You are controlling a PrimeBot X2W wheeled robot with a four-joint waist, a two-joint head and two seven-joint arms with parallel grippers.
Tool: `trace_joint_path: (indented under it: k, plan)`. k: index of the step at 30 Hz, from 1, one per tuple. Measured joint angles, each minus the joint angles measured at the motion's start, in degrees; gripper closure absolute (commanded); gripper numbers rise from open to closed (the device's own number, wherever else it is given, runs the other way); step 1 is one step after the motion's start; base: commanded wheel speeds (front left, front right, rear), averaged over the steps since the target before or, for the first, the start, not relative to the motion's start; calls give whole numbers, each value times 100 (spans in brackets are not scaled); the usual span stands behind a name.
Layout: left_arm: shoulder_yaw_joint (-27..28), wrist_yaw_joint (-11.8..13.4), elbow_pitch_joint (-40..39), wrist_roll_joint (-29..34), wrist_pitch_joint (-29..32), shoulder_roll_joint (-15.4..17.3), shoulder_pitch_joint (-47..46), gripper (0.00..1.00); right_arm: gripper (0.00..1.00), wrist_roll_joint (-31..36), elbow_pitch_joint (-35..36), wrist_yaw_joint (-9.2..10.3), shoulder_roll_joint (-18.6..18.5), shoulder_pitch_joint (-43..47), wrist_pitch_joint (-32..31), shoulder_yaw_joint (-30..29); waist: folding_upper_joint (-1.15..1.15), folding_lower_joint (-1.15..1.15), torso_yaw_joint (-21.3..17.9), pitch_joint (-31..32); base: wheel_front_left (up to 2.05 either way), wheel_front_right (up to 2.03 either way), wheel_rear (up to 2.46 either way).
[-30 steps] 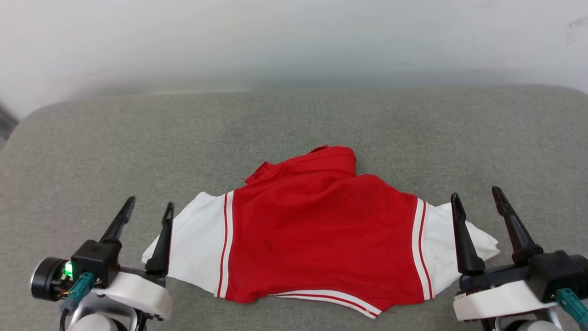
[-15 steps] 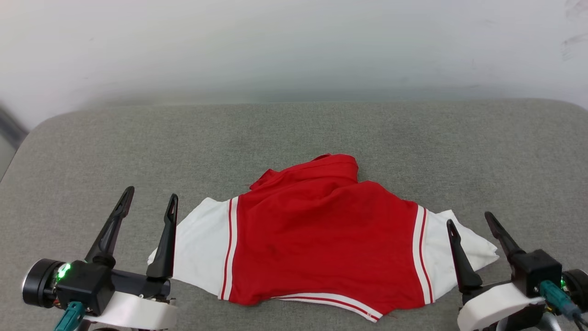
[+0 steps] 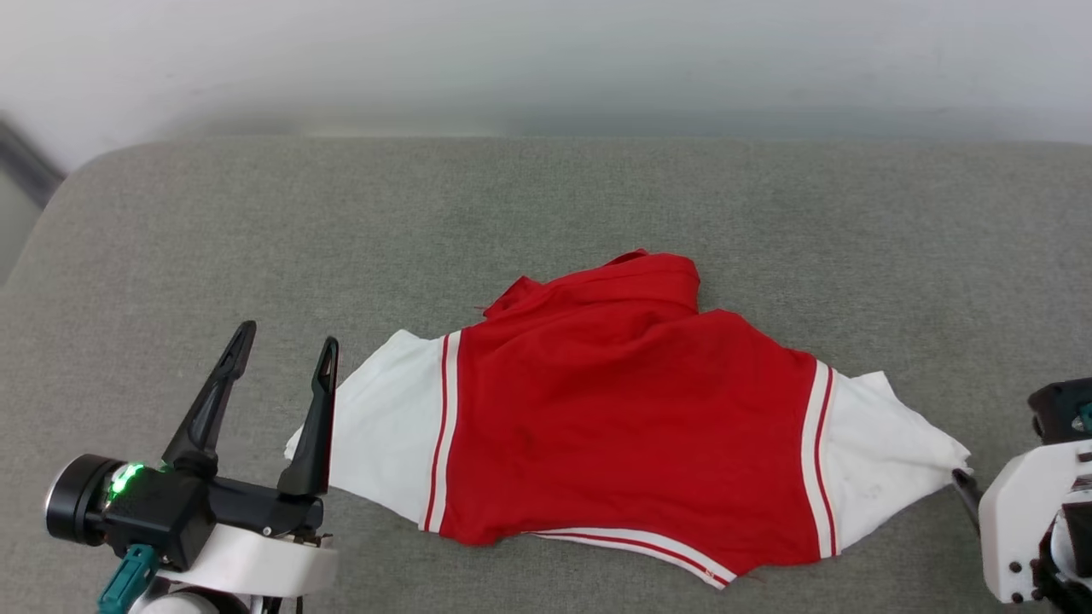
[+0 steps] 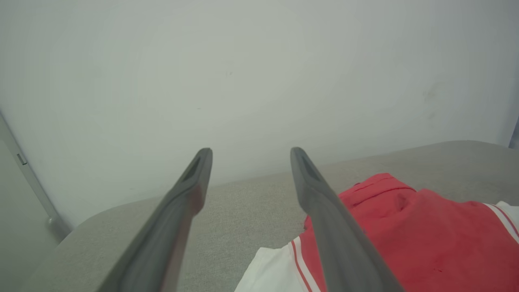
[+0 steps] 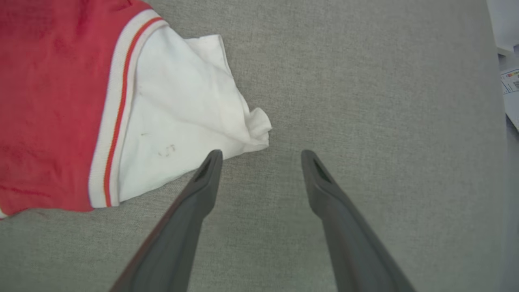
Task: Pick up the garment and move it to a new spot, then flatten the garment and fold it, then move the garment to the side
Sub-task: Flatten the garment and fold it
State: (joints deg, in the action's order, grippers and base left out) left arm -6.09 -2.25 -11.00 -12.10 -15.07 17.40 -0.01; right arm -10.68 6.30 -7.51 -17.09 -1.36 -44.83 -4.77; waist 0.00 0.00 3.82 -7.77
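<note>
The garment's bunched red end [image 3: 611,285] will spread out into a long body when the robot lifts the garment, because the striped neckline [image 3: 651,542] lies at the garment's near edge.
The garment [image 3: 623,409] is a bright red shirt with white short sleeves and red-and-white stripe trim. It lies spread on the grey cushion [image 3: 546,205], with its red lower hem [image 3: 640,273] bunched at the far side. My left gripper [image 3: 288,337] stands open just left of the left sleeve [image 3: 384,426], its inner finger overlapping the sleeve's edge in the head view. In the right wrist view my right gripper [image 5: 261,153] is open and points down at the cushion, its left fingertip at the tip of the right sleeve [image 5: 182,121]. Neither gripper holds anything.
A pale wall [image 3: 546,51] rises behind the cushion's far edge. The cushion's rounded left corner [image 3: 77,179] borders a dark strip. Printed paper [image 5: 511,81] lies beyond the cushion's right edge. Bare grey fabric surrounds the shirt on all sides.
The head camera has shifted, sliding the whole scene. My right gripper has dropped toward the lower right edge, off the right sleeve. The left gripper has kept its place beside the left sleeve.
</note>
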Motion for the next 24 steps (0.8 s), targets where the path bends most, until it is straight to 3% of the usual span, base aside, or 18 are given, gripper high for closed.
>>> trace_joint_path:
  k: [7,23,24]
  plan:
    - [118,-180,64,133,0,-114,-177,0,0,81,-490,1,-180,-285,-312,-165,0,1,273,-281,0,0,0]
    - [327,-390,204,213,0,-189,-260,0,0,-12,-1552,2,-229,-570,168,112,0,0,621,-566,0,0,0]
    - [335,-397,232,212,0,-190,-260,0,55,-20,-1605,2,-231,-572,214,118,0,0,623,-553,0,0,0]
